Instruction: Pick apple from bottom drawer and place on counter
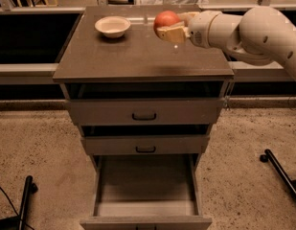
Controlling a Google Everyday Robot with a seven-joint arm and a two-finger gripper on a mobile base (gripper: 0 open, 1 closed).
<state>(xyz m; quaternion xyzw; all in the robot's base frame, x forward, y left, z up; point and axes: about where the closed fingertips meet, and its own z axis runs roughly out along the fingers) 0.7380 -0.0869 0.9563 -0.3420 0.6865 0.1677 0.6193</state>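
My gripper keeps lowering the apple [166,20] until it rests on the counter, as it hangs over an open part of the counter [173,49], clear of the white bowl.
The red-orange apple [165,20] is held in my gripper [169,27], whose tan fingers [170,32] are shut on it, over the back right part of the counter [138,56]. The white arm reaches in from the right. The apple hangs in the air, clearly above the counter. The bottom drawer [145,220] is pulled open at the bottom of the view and its inside shows nothing in it.
A white bowl [112,26] sits on the counter's back left. The two upper drawers with black handles [144,116] are shut. A black stand leg [280,169] lies on the floor to the right and another [24,201] to the left.
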